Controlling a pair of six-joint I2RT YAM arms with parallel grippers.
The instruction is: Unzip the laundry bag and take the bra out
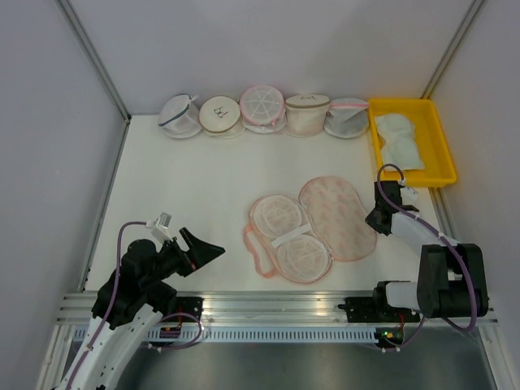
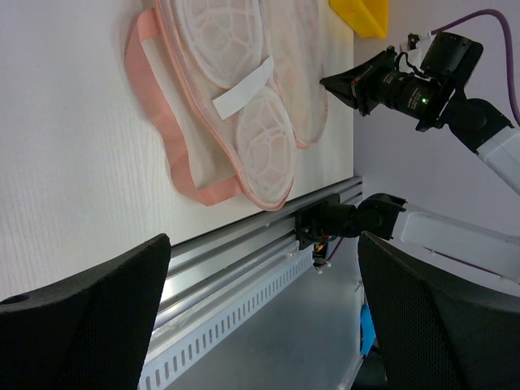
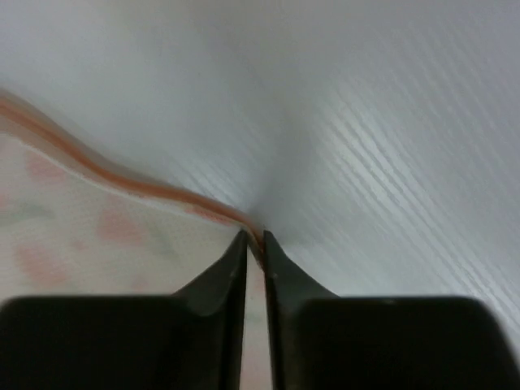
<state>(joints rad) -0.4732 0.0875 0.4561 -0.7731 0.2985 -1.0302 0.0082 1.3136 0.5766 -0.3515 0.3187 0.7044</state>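
The printed half's outer pink trim (image 1: pixel 376 236) is pinched in my right gripper, so I'll go on folding that half over until it covers the white mesh domes (image 1: pixel 277 217) before I release.
The laundry bag (image 1: pixel 325 215) lies spread in two halves mid-table: a printed cream half on the right and a pink-trimmed half on the left showing two white mesh domes (image 1: pixel 291 236). My right gripper (image 1: pixel 380 221) is at the printed half's right edge. In the right wrist view its jaws (image 3: pixel 254 240) are pinched on the bag's (image 3: pixel 97 236) pink trim. A pale mint-white cloth (image 1: pixel 400 140), the bra by its look, lies in the yellow tray (image 1: pixel 443 138). My left gripper (image 1: pixel 213 249) hangs open left of the bag (image 2: pixel 244 122), holding nothing.
Several round mesh bags (image 1: pixel 262 108) line the back wall. The yellow tray stands at the back right, close behind my right arm. Walls enclose the table on both sides. An aluminium rail (image 1: pixel 268 305) runs along the near edge.
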